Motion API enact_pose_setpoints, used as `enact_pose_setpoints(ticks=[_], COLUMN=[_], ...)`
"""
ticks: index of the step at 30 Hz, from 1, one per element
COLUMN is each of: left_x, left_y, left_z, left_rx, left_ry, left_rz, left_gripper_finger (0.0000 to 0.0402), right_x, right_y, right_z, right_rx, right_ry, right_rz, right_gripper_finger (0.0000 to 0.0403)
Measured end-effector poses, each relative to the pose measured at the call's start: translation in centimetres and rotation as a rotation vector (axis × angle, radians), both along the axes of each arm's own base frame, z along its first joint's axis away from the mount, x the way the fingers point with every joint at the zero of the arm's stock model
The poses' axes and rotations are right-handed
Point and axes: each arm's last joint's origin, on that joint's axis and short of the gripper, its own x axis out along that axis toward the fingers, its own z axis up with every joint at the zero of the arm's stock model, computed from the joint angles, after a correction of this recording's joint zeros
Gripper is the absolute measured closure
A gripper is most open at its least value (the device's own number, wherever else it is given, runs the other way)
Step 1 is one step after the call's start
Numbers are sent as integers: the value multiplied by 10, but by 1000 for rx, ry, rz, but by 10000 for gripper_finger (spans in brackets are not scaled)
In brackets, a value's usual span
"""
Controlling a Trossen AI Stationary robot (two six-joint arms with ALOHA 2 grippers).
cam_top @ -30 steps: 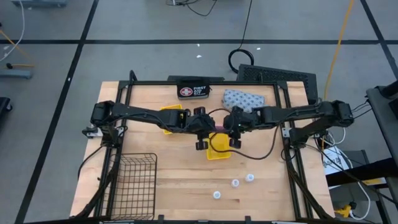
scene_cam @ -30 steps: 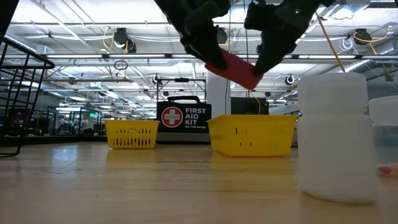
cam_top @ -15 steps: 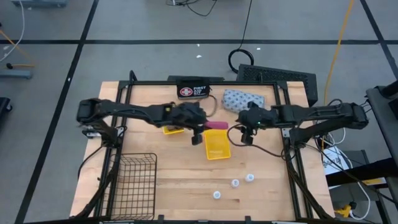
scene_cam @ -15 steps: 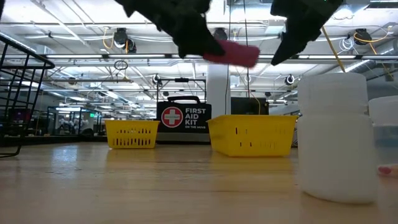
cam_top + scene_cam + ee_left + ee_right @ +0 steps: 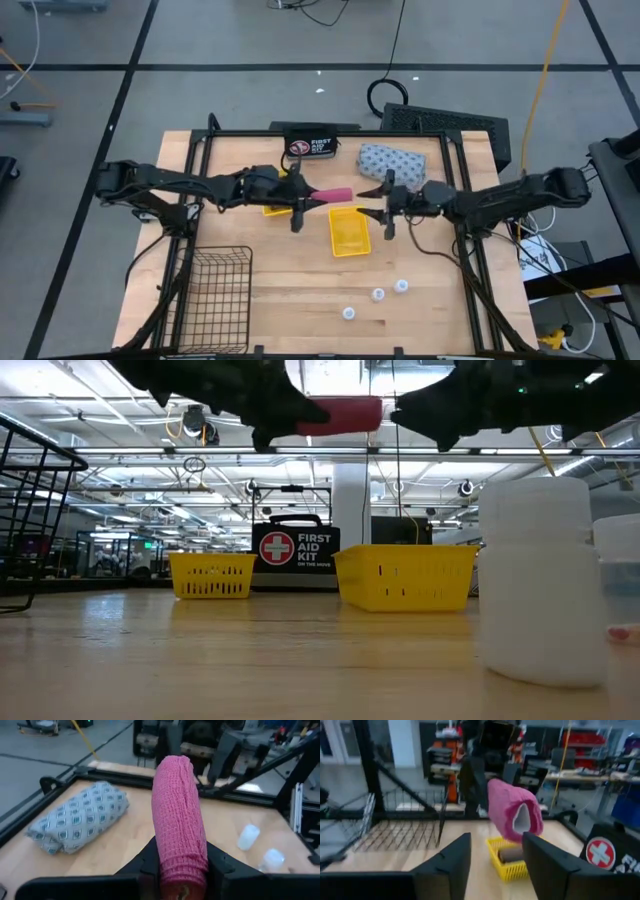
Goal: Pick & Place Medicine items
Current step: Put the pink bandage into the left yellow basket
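Note:
The pink bar [image 5: 329, 195] sticks straight out from the robot's left gripper, so the right gripper should hold the bar's loose end [image 5: 348, 194] before the left gripper carries the bar over to the left yellow basket.
My left gripper [image 5: 312, 197] is shut on the pink bar [image 5: 332, 193], a pink mesh-wrapped roll held level above the table, just beyond the far edge of a yellow tray [image 5: 347, 230]. My right gripper [image 5: 384, 206] is open and faces the bar's free end [image 5: 516, 815] from the right, a short gap away. The grey-blue patterned pouch [image 5: 390, 160] lies flat on the table behind it. Three white round containers [image 5: 378, 294] stand near the table's near edge. A brown oblong [image 5: 510, 854] lies in a yellow tray. The black block is out of view. My left gripper pinches the pink bar at its left end [image 5: 181, 870] between its two fingers [image 5: 150, 862], which come level from the table's left and lie along the bar. The bar is lifted clear and sticks out level toward the right gripper.
A second yellow tray [image 5: 276, 196] sits partly under the left arm. The black First Aid case [image 5: 312, 147] stands at the far edge, and a wire basket [image 5: 212, 288] fills the near-left corner. A black frame [image 5: 468, 250] borders the table.
The right gripper has let go of the pink bar, drawn back toward the table's right and turned level to face it. The left gripper has kept its hold, pulled toward the left and risen; the bar has swung from tilted over the tray to level.

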Motion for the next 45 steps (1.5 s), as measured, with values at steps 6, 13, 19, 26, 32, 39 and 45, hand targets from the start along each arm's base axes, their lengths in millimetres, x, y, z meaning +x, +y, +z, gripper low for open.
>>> enact_pose_setpoints(ticks=[6, 13, 19, 26, 32, 39, 45], left_x=[1, 1, 1, 1, 1, 2, 1], left_y=[-2, -5, -11, -24, -28, -28, -27], left_z=[-2, -2, -2, -2, -1, -1, -3], left_rx=[-1, -13, -31, -42, -66, -72, -128], left_ry=[10, 12, 7, 9, 9, 6, 36], left_rz=[-9, -4, -45, -98, -146, -158, -95], left_gripper_finger=[323, 323, 323, 323, 323, 323, 269], right_x=[21, 32, 33, 33, 32, 32, 32], right_y=[0, -6, -8, -6, -3, 0, -1], right_z=[-2, 5, 7, 7, 7, 7, 7], right_rx=[5, -4, -5, 0, -38, -42, -72], right_ry=[23, 18, 12, 8, 3, 2, 10], right_rz=[-5, -31, -23, 6, 128, 155, 147], right_gripper_finger=[174, 165, 215, 238, 229, 309, 367])
